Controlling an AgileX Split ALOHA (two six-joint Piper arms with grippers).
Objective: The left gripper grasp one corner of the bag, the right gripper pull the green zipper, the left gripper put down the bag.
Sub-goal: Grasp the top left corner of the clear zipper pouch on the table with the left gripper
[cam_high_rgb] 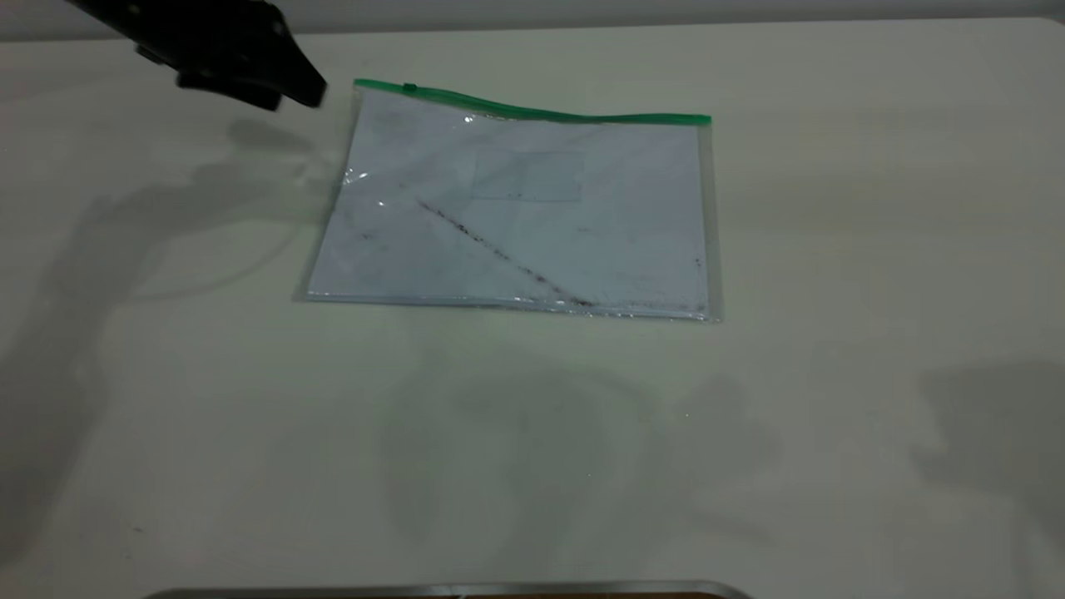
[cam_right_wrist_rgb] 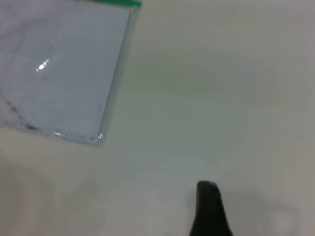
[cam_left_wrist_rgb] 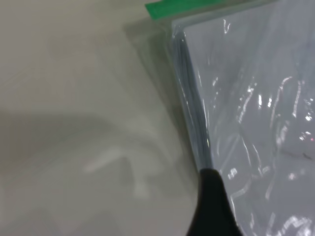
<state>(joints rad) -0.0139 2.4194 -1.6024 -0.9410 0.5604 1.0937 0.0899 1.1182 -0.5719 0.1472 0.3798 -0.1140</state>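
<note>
My left gripper should first take hold of the corner (cam_high_rgb: pixel 362 98) next to the slider and bring the bag over, because the green zipper's slider (cam_high_rgb: pixel 409 88) is far from my right gripper.
The bag (cam_high_rgb: pixel 516 216) lies flat on the table, a clear pouch with a white sheet and a dark diagonal smudge. The green zipper (cam_high_rgb: pixel 532 111) runs along its far edge, with the slider tab (cam_high_rgb: pixel 409 86) near the left end. My left gripper (cam_high_rgb: pixel 312 93) hovers just left of the corner of the bag (cam_high_rgb: pixel 359 85). In the left wrist view its black tip (cam_left_wrist_rgb: pixel 211 196) sits by the bag's wrinkled short edge (cam_left_wrist_rgb: pixel 194 113), below the green end (cam_left_wrist_rgb: pixel 167 8). The right gripper (cam_right_wrist_rgb: pixel 207 196) is over bare table, well away from the bag's other end (cam_right_wrist_rgb: pixel 64 73), and outside the exterior view.
The pale table (cam_high_rgb: pixel 832 333) stretches wide to the right of the bag and in front of it. A metal edge (cam_high_rgb: pixel 449 591) shows at the near border. Arm shadows fall on the table at left and right.
</note>
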